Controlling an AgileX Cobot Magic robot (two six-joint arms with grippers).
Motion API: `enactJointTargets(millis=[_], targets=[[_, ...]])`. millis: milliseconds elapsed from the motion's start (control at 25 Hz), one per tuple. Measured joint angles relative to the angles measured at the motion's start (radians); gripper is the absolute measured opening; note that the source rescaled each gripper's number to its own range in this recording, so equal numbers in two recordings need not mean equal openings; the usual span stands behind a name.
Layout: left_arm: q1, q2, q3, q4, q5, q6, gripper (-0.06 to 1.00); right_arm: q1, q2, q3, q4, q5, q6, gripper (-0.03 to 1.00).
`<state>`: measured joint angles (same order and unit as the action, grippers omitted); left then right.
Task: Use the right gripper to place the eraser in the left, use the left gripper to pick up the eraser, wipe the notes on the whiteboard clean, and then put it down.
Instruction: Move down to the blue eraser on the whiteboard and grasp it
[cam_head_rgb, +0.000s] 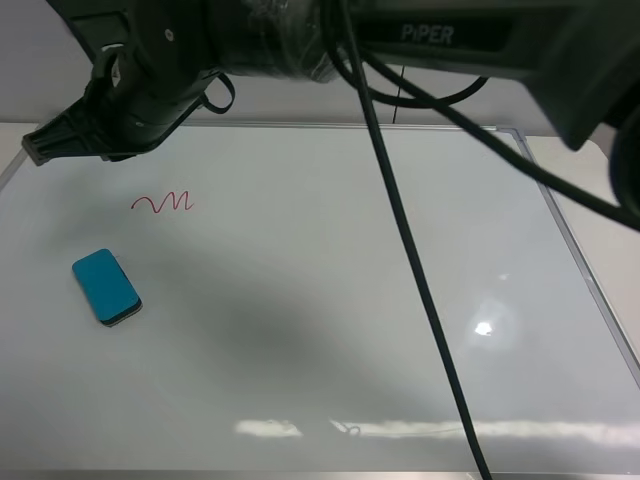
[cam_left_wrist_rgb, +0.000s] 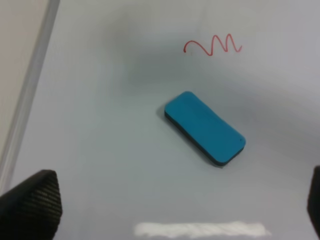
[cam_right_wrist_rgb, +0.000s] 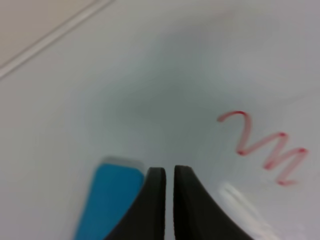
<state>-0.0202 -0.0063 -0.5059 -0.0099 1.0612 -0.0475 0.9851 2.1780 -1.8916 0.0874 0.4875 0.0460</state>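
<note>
My right gripper should pull back next until it is clear of the whiteboard (cam_head_rgb: 510, 250), because the eraser (cam_head_rgb: 106, 286) lies flat and free in front of my open left gripper.
The teal-blue eraser (cam_head_rgb: 106, 287) (cam_left_wrist_rgb: 205, 127) (cam_right_wrist_rgb: 110, 200) lies flat on the left part of the whiteboard (cam_head_rgb: 350, 300), free of both grippers. The red squiggle of notes (cam_head_rgb: 162, 203) (cam_left_wrist_rgb: 212, 45) (cam_right_wrist_rgb: 265, 145) sits just behind it. My right gripper (cam_head_rgb: 38, 146) (cam_right_wrist_rgb: 169, 172) reaches across to the far left, raised above the board, shut and empty. In the left wrist view my left gripper (cam_left_wrist_rgb: 172, 210) is open, with only its two fingertips (cam_left_wrist_rgb: 30, 205) showing at the frame's corners and the eraser lying ahead of them. The exterior view does not show the left gripper.
The bulky right arm (cam_head_rgb: 400, 40) spans the top of the exterior view. Its black cable (cam_head_rgb: 420, 280) hangs across the middle of the board. The silver frame (cam_head_rgb: 575, 250) (cam_left_wrist_rgb: 27, 100) borders the board, with pale table (cam_head_rgb: 600, 190) beyond it on the right.
</note>
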Motion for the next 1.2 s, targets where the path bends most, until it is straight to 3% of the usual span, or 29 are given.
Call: enactJointTargets(millis=[480,720,840,1000,1040,1200], targets=[[0.0,0.0,0.0,0.0,0.0,-0.001,1.0,-0.231,-0.333,0.476,-0.074,-0.093,0.0,0.01],[0.0,0.0,0.0,0.0,0.0,-0.001,1.0,-0.39,-0.551,0.716,-0.095,-0.136,0.0,0.08],[0.0,0.0,0.0,0.0,0.0,-0.001,1.0,-0.485,-0.664,0.828,-0.096,-0.139,-0.028,0.25],[0.0,0.0,0.0,0.0,0.0,-0.001,1.0,-0.628,-0.824,0.957,-0.098,-0.134,-0.069,0.79],[0.0,0.0,0.0,0.0,0.0,-0.001,1.0,-0.667,-0.867,0.983,-0.098,-0.127,-0.067,0.88],[0.0,0.0,0.0,0.0,0.0,-0.001,1.0,-0.812,-1.036,1.052,-0.108,-0.081,-0.046,0.98]])
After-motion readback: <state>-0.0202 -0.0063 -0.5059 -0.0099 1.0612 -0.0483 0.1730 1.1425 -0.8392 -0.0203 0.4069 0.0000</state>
